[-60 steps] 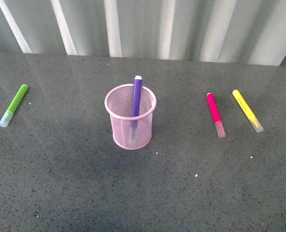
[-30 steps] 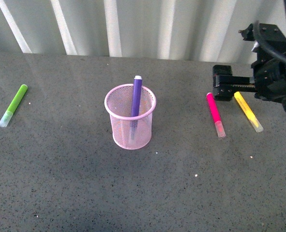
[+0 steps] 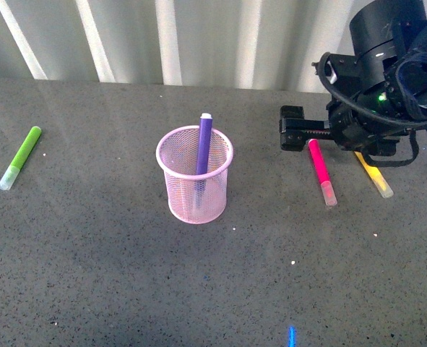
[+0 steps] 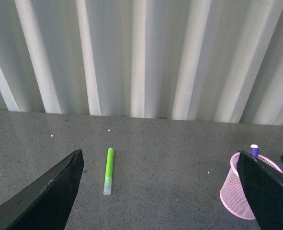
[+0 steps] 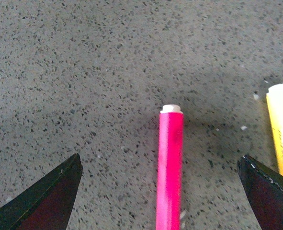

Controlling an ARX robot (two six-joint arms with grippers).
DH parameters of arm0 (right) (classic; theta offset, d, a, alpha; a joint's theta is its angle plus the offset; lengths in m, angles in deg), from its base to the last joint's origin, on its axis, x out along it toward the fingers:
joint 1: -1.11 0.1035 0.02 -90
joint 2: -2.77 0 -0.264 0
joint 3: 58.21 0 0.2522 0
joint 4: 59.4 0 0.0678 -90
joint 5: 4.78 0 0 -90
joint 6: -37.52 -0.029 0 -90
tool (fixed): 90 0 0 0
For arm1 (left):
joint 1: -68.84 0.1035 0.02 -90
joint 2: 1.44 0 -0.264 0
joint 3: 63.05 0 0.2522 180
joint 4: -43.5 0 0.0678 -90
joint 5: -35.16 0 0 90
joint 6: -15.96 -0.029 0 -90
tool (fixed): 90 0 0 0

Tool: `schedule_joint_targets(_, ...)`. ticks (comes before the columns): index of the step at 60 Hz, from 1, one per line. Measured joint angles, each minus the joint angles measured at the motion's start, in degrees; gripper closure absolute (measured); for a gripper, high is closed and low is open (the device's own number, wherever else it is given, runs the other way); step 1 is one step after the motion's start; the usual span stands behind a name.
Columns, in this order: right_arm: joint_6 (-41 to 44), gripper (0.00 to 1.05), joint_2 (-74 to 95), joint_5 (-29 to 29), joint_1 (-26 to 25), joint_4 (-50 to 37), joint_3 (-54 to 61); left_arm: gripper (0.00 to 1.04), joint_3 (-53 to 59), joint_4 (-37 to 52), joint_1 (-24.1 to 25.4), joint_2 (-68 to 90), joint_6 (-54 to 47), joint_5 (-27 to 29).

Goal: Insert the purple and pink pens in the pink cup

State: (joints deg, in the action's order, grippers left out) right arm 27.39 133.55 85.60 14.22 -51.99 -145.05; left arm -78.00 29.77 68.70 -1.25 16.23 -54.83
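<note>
The pink pen (image 5: pixel 170 167) will also stick out when the robot lowers it in, since the purple pen's tip (image 4: pixel 254 149) shows above the pink cup's rim.
The pink cup (image 3: pixel 194 175) stands upright mid-table with the purple pen (image 3: pixel 203 150) standing in it; both also show in the left wrist view, the cup (image 4: pixel 243 189) with the pen's tip (image 4: pixel 254 150) above its rim. The pink pen (image 3: pixel 321 173) lies flat on the table to the right. My right gripper (image 3: pixel 316 135) is open and hovers over the pink pen's far end. In the right wrist view the pen (image 5: pixel 169 170) lies between the spread fingers (image 5: pixel 48 201), untouched. My left gripper (image 4: pixel 163 206) is open, empty and away from the cup.
A yellow marker (image 3: pixel 373 174) lies just right of the pink pen, partly under my right arm; it shows in the right wrist view (image 5: pixel 282 127). A lime-green marker (image 3: pixel 21 156) lies at far left, also in the left wrist view (image 4: pixel 108 170). A corrugated wall (image 3: pixel 199 40) backs the table.
My right arm came in from the right and moved left over the pink pen's far end. The pens and the cup have not moved.
</note>
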Motion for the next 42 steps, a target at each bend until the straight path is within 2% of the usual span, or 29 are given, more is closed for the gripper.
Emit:
schedule_joint_targets(15, -0.09, 0.07, 4.57, 1.20, 0.74, 4.74, -5.11, 0.07, 0.00, 0.00, 0.00, 0.00, 0.00, 0.00)
schedule_joint_targets(40, -1.29, 0.07, 6.91, 2.45, 0.52, 7.15, -9.11, 0.07, 0.00, 0.00, 0.00, 0.00, 0.00, 0.00)
schedule_joint_targets(42, -1.33, 0.10, 7.13, 2.67, 0.50, 7.45, -9.49, 0.07, 0.00, 0.00, 0.00, 0.00, 0.00, 0.00)
